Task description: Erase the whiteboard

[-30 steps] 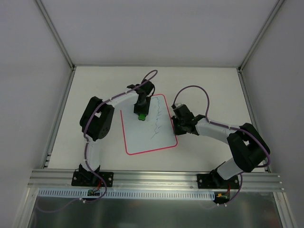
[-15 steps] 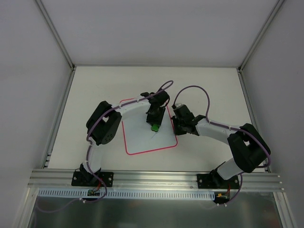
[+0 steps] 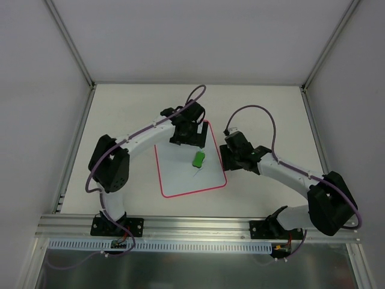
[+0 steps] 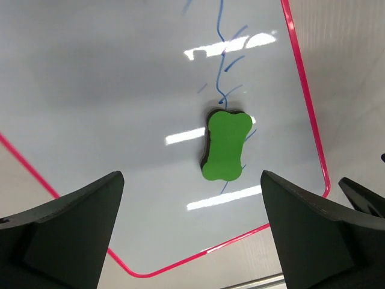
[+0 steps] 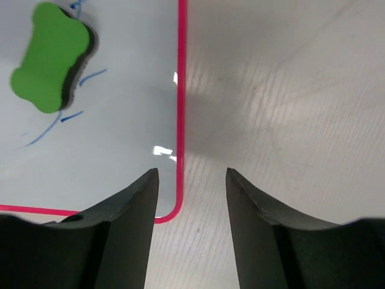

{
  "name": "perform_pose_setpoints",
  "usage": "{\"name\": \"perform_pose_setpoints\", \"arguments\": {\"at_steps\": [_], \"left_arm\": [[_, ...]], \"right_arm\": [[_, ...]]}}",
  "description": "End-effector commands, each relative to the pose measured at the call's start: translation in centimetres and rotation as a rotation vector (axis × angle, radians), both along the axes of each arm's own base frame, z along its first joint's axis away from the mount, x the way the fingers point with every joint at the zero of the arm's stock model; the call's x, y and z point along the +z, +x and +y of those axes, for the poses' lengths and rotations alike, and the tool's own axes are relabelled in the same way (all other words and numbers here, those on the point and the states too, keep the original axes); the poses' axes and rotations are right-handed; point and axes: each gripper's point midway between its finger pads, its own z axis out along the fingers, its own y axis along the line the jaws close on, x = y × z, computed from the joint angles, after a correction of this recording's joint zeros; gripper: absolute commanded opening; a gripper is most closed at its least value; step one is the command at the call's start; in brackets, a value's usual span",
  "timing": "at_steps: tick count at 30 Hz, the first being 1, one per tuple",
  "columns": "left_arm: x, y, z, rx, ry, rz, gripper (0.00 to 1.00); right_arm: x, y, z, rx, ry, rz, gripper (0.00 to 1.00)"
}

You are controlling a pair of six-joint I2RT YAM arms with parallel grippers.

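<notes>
Blue strokes (image 4: pixel 222 90) are still there on my right gripper's side, so my left gripper should first move away from the whiteboard. My right gripper should then take the green eraser block (image 3: pixel 198 159).
The whiteboard (image 3: pixel 180 174) lies flat on the table, white with a red-pink rim. A green bone-shaped eraser block (image 3: pixel 198 159) rests on it, free of both grippers. Blue pen strokes (image 4: pixel 222 60) remain around the block. My left gripper (image 3: pixel 190 142) hovers over the board's far edge, open, with the block (image 4: pixel 225 146) ahead of its fingers (image 4: pixel 72 229) on the whiteboard (image 4: pixel 120 90). My right gripper (image 3: pixel 224 159) is open at the board's right edge. In its wrist view the rim (image 5: pixel 181 90) runs between the fingers (image 5: pixel 129 229), with the block (image 5: pixel 51 57) at the upper left.
Light wood-grain table (image 5: pixel 289 90) extends to the right of the board. White walls with metal rails (image 3: pixel 75 144) enclose the workspace. An aluminium beam (image 3: pixel 198 226) carries both arm bases at the near edge.
My left gripper opened, let go of the green block and drew back toward the far edge. Most of the blue writing is still there. My right gripper opened off the board's right edge.
</notes>
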Motion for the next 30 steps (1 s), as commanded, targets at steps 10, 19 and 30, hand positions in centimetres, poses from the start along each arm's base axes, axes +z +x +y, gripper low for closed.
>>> {"name": "perform_pose_setpoints", "arguments": {"at_steps": [10, 19, 30], "left_arm": [[1.2, -2.7, 10.8, 0.284, -0.070, -0.076, 0.96], [-1.8, -6.8, 14.2, 0.373, -0.108, -0.082, 0.96], [-3.0, -7.9, 15.3, 0.373, -0.091, -0.074, 0.96]], "right_arm": [[3.8, 3.8, 7.3, -0.083, 0.058, -0.092, 0.65], [2.3, 5.7, 10.9, -0.166, 0.023, -0.077, 0.66], [0.7, 6.3, 12.3, -0.218, -0.001, -0.056, 0.58]]}}
